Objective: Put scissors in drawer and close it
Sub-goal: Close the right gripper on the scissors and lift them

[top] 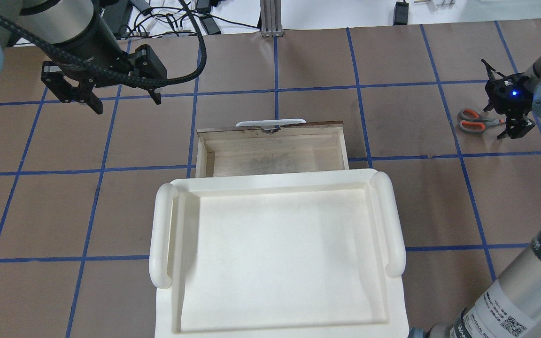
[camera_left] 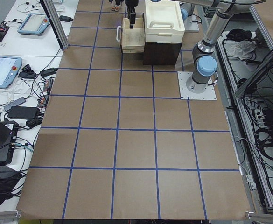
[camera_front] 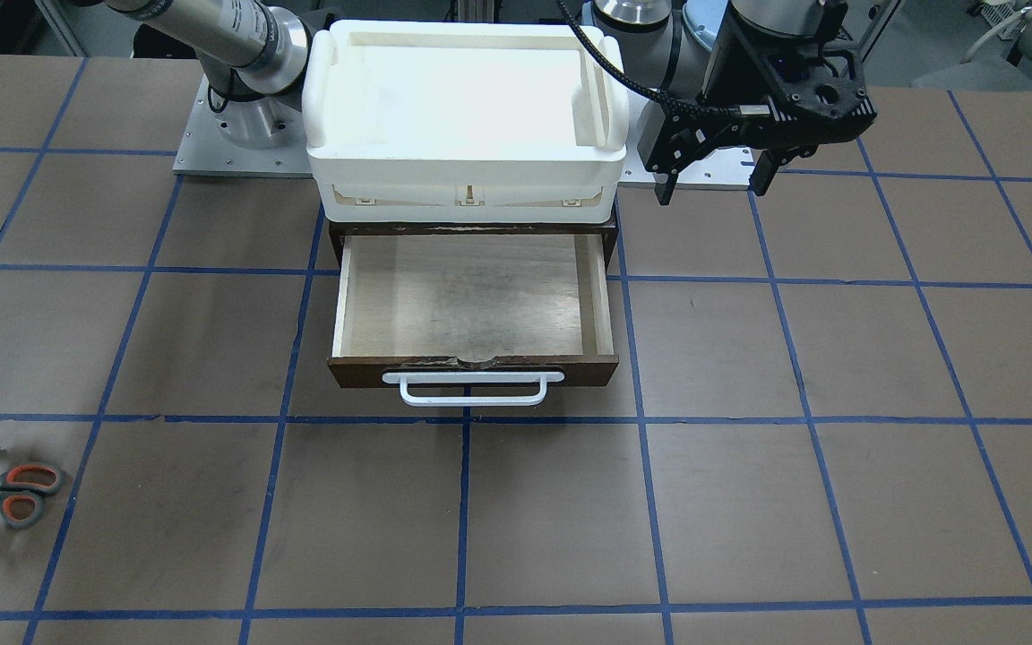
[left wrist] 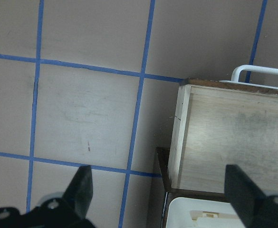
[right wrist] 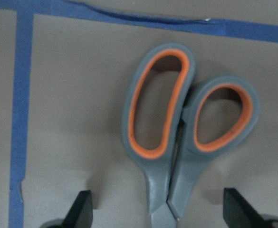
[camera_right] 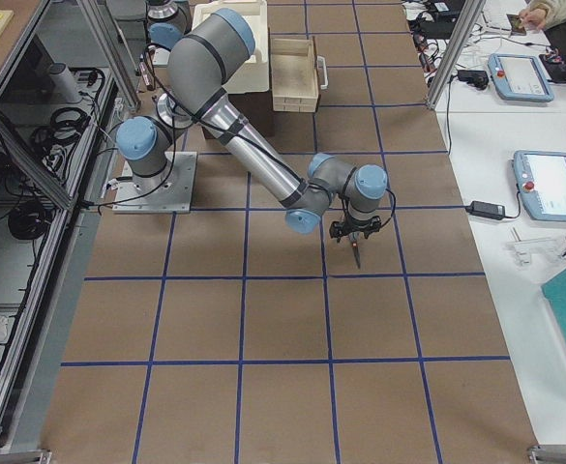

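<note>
The scissors (camera_front: pixel 20 494) will stay shut and ride level when I lift them, because my fingers are on either side of the neck (right wrist: pixel 166 197) where both loops join.
The scissors (camera_front: pixel 14 493) lie flat on the table far out on the robot's right, and also show in the overhead view (top: pixel 472 121). In the right wrist view their grey-and-orange loops (right wrist: pixel 186 114) point away from me. My right gripper (top: pixel 505 119) is open and low over them, with one fingertip (right wrist: pixel 84 211) on each side of the neck just behind the loops. The dark brown drawer (camera_front: pixel 341 313) stands pulled out and empty, its white handle (camera_front: pixel 471 390) at the front. My left gripper (top: pixel 122 101) is open and empty, hovering to the left of the drawer (left wrist: pixel 181 137).
A white plastic tray (top: pixel 160 234) sits on top of the dark cabinet above the drawer. Blue tape lines grid the brown tabletop (camera_front: pixel 749 502). The arm bases stand behind the cabinet. Monitors and cables lie on desks beside the table in the side views.
</note>
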Action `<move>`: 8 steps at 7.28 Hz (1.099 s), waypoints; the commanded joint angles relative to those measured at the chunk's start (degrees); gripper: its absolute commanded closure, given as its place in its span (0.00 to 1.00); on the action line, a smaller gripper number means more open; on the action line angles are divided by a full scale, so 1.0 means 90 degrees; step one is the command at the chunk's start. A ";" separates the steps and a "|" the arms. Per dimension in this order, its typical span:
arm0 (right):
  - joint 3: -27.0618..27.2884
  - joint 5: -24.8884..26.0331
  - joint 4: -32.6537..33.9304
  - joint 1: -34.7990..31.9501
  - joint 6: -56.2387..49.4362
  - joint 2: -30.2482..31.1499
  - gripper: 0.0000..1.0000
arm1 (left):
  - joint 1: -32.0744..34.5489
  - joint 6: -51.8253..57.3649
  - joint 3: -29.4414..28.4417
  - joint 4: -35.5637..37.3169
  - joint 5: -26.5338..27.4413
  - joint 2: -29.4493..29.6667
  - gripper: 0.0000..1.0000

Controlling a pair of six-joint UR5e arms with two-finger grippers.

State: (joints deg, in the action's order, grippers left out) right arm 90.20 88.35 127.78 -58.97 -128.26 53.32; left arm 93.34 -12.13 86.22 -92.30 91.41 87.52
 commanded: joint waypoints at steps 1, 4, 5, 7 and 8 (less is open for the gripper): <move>0.0007 0.0008 -0.0037 0.0000 -0.0084 -0.0007 0.63 | -0.0010 0.0000 0.0000 -0.0075 0.0019 -0.0017 0.00; -0.0013 0.0028 -0.0057 -0.0020 -0.0288 0.0081 1.00 | -0.0010 0.0000 0.0000 -0.0076 0.0019 -0.0027 0.00; -0.0013 0.0018 -0.0057 -0.0030 -0.0318 0.0110 1.00 | -0.0010 0.0000 0.0000 -0.0086 0.0019 -0.0027 0.00; -0.0013 0.0018 -0.0076 -0.0088 -0.0319 0.0469 1.00 | -0.0010 0.0000 0.0000 -0.0086 0.0029 -0.0027 0.00; -0.0022 0.0018 -0.0337 -0.0185 -0.0251 0.0655 1.00 | 0.0000 0.0000 0.0000 -0.0076 0.0019 -0.0027 0.00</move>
State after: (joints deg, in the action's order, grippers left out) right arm 90.06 88.51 126.60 -59.83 -130.95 56.98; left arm 93.26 -12.13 86.22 -93.05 91.62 87.27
